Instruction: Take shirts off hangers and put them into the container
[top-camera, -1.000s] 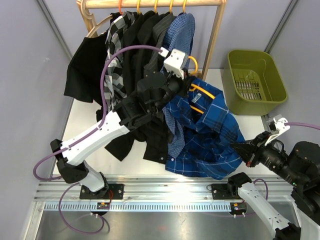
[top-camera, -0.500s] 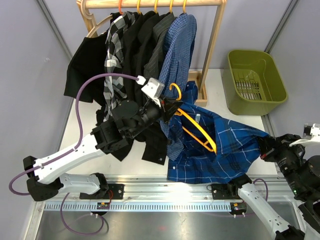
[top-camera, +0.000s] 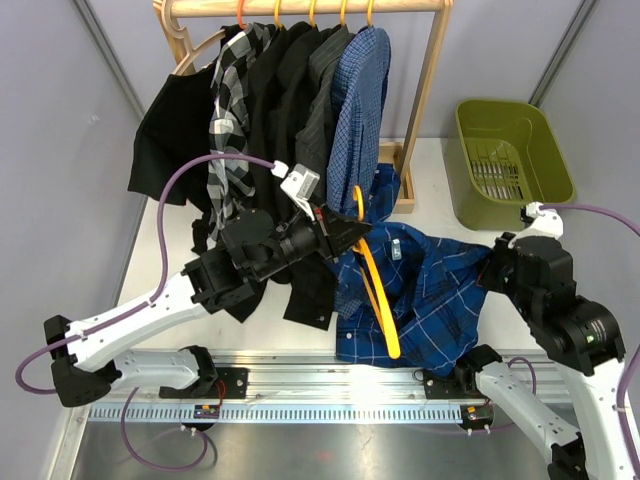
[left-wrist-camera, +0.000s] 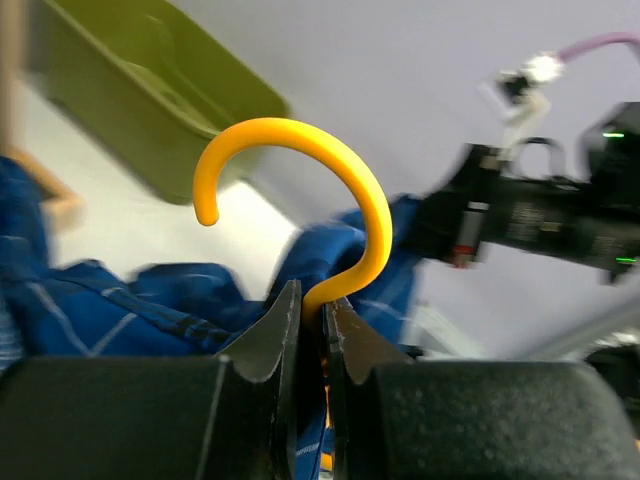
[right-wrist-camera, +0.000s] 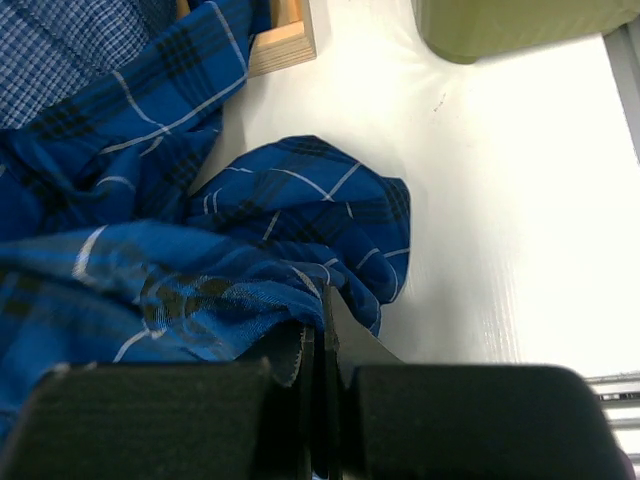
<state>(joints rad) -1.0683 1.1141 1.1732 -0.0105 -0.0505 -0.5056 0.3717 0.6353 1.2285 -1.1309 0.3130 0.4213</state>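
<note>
Next, my right gripper takes the hanger's lower end (top-camera: 391, 345), because my left gripper holds the orange hanger but the rack's empty end (top-camera: 408, 6) lies beyond the hanging shirts.
My left gripper (top-camera: 352, 232) (left-wrist-camera: 312, 305) is shut on the neck of an orange hanger (top-camera: 378, 300), just under its hook (left-wrist-camera: 300, 124). In the top view the hanger slants down over a dark blue plaid shirt (top-camera: 435, 290) (right-wrist-camera: 200, 270) that is spread on the table. At the shirt's right edge my right gripper (top-camera: 495, 270) (right-wrist-camera: 318, 325) is shut on a fold of the cloth. The olive-green container (top-camera: 548, 140) (left-wrist-camera: 140, 90) (right-wrist-camera: 510, 25) stands at the back right. More shirts hang on orange hangers on the rack: light blue check (top-camera: 355, 110), black (top-camera: 280, 100), black-and-white plaid (top-camera: 228, 110).
The pale wooden rack (top-camera: 432, 90) stands at the back, with its foot (top-camera: 400, 190) (right-wrist-camera: 280, 40) between the plaid shirt and the container. A black garment (top-camera: 165, 140) droops off the rack's left end. The table's near edge is a metal rail (top-camera: 330, 385).
My left arm drew back and down with the hanger, which swung from lying across the shirt to slanting steeply over it. My right gripper pulled the shirt's edge rightward, then moved up toward the container.
</note>
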